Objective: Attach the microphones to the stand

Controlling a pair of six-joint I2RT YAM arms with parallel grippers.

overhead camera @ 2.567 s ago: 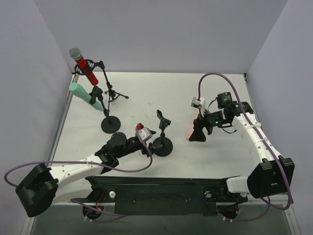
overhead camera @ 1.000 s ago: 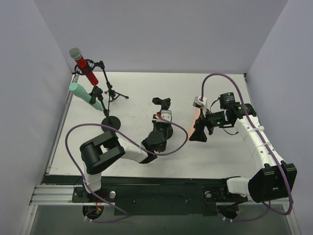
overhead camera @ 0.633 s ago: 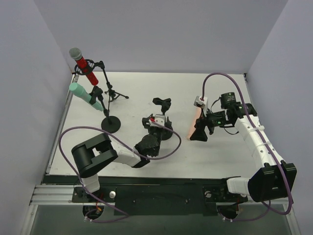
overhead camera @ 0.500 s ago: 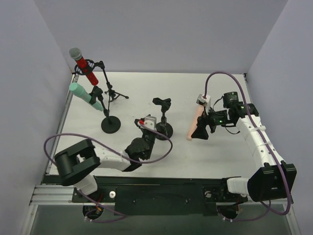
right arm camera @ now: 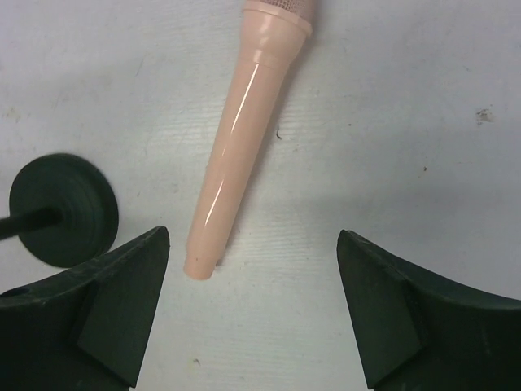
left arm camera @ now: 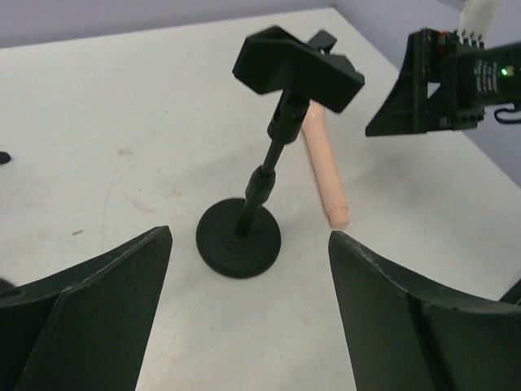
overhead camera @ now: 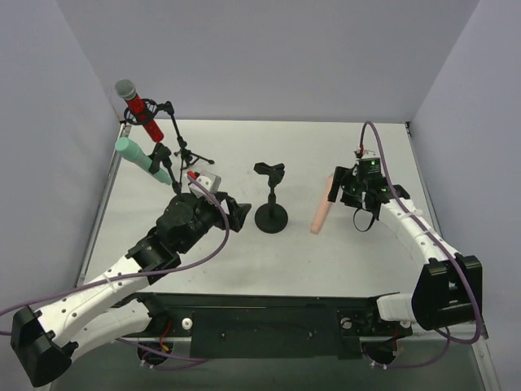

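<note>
Next, my right gripper picks up the peach-pink microphone (overhead camera: 324, 204) by the tail and passes it to my left gripper, because the microphone lies across the stand from my left gripper.
The peach-pink microphone (overhead camera: 322, 211) lies flat on the table right of an empty black stand (overhead camera: 271, 217) with a round base and a clip (overhead camera: 269, 170) on top. My right gripper (overhead camera: 350, 199) hovers open over it. In the right wrist view the microphone's tail (right arm camera: 240, 138) lies apart from the fingers of the gripper (right arm camera: 252, 301). My left gripper (overhead camera: 234, 216) is open and empty, left of the stand (left arm camera: 238, 238), whose clip (left arm camera: 297, 69) is empty. The red microphone (overhead camera: 138, 106) and the mint-green microphone (overhead camera: 140, 157) sit clipped in stands at the far left.
A tripod stand (overhead camera: 189, 155) carries the red microphone at the back left corner. Grey walls close off the table at the left, back and right. My right gripper (left arm camera: 431, 85) shows at the upper right of the left wrist view, beyond the peach-pink microphone (left arm camera: 324, 171).
My left gripper has opened, let go of the empty stand and pulled back to the left. The right gripper has turned and shifted right, uncovering the peach-pink microphone.
</note>
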